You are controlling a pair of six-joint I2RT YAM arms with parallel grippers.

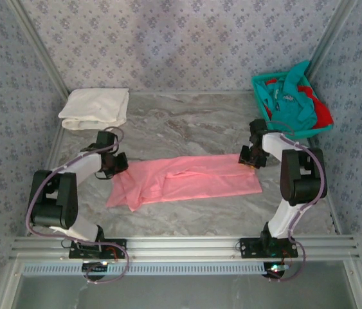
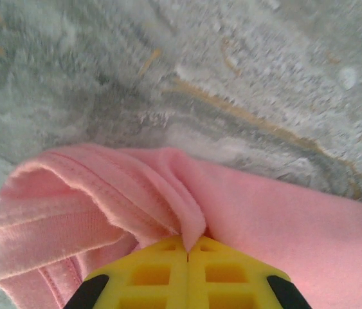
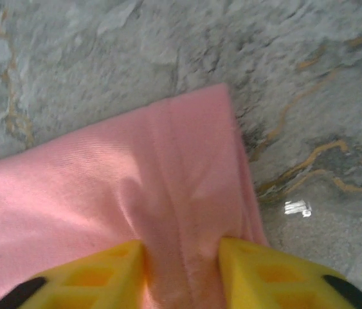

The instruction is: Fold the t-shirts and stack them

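My grippers are on either side of the salmon pink t-shirt (image 1: 197,174), which lies crosswise between them. My left gripper should swing the t-shirt's crumpled end around toward the back wall (image 1: 181,94) to turn the t-shirt lengthwise before folding.
The salmon pink t-shirt (image 1: 187,180) lies as a long folded band across the middle of the marble table. My left gripper (image 1: 117,164) sits at its left far corner. In the left wrist view, that gripper (image 2: 188,239) is shut on a pinched ridge of pink cloth (image 2: 283,219). My right gripper (image 1: 250,158) is at the shirt's right far corner. In the right wrist view it (image 3: 182,248) stands open, its yellow fingers (image 3: 258,270) straddling a raised fold of the pink shirt (image 3: 103,180). A cream-white t-shirt (image 1: 95,108) lies folded at the back left.
A teal mesh basket (image 1: 261,80) stands at the back right, holding a teal shirt (image 1: 293,103) and a red shirt (image 1: 322,114). Patterned walls close in the table on three sides. Bare marble lies in front of and behind the pink shirt.
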